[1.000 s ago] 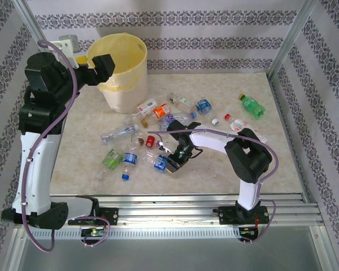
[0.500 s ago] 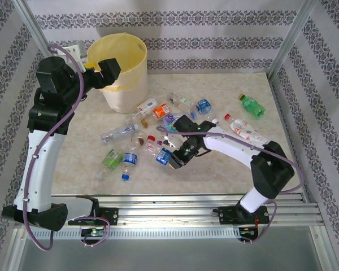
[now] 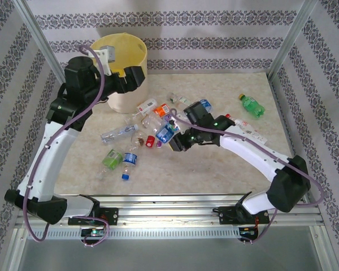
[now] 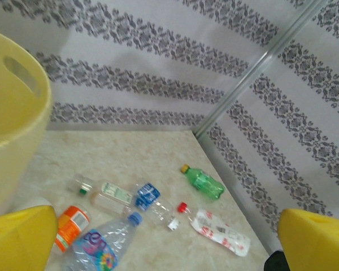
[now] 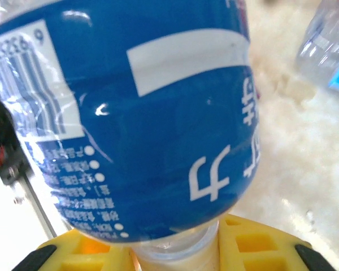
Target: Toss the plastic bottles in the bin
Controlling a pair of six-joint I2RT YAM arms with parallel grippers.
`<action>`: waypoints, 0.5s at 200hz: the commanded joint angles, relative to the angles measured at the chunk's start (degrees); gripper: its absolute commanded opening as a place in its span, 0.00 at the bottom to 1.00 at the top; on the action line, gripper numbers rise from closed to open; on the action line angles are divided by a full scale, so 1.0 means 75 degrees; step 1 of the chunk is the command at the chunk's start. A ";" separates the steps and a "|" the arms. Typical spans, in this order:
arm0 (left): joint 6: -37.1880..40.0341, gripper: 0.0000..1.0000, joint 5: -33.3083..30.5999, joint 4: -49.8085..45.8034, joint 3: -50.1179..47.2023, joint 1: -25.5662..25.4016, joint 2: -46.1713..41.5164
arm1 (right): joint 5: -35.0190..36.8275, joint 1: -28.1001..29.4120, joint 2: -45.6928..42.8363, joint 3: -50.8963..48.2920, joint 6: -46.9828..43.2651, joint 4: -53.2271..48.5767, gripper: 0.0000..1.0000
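Observation:
With my right gripper on the bottle's neck (image 5: 176,249) and the bottle's base facing my open left gripper, my left gripper should keep approaching until it closes around that base.
My right gripper (image 3: 175,140) is shut on the neck of a clear plastic bottle with a blue label (image 3: 165,132), held above the middle of the table. In the right wrist view that bottle (image 5: 135,113) bulges over the yellow fingers (image 5: 260,243), which pinch its neck. The bin (image 3: 120,62), a cream bucket with a yellow bag, stands at the back left. My left gripper (image 3: 137,78) hangs open in front of the bin's right side, with nothing between its fingers (image 4: 17,240). More plastic bottles lie loose around the table's middle.
A green bottle (image 3: 251,106) and a flattened red-and-white one (image 3: 246,127) lie at the right. A second green bottle (image 3: 111,159), a blue-labelled one (image 3: 130,160) and a clear one (image 3: 118,134) lie at the left. The bin's wall (image 4: 11,124) is close on the left gripper's left.
The right gripper has lifted the blue-labelled bottle off the table. The left arm has swung right, from the bin's left rim to its right front.

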 commanded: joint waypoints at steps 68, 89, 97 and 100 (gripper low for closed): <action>-0.0945 1.00 0.0075 0.0398 -0.0293 -0.1180 0.0637 | -0.0144 -0.0393 -0.0731 0.0429 0.0936 0.1039 0.10; -0.1021 1.00 0.0065 0.0513 -0.0367 -0.1292 0.0688 | -0.0185 -0.0423 -0.0825 0.0376 0.1035 0.1089 0.10; -0.1059 1.00 0.0070 0.0549 -0.0415 -0.1320 0.0699 | -0.0191 -0.0438 -0.0859 0.0359 0.1050 0.1113 0.10; -0.1073 1.00 0.0072 0.0558 -0.0427 -0.1327 0.0697 | -0.0191 -0.0443 -0.0873 0.0345 0.1062 0.1122 0.10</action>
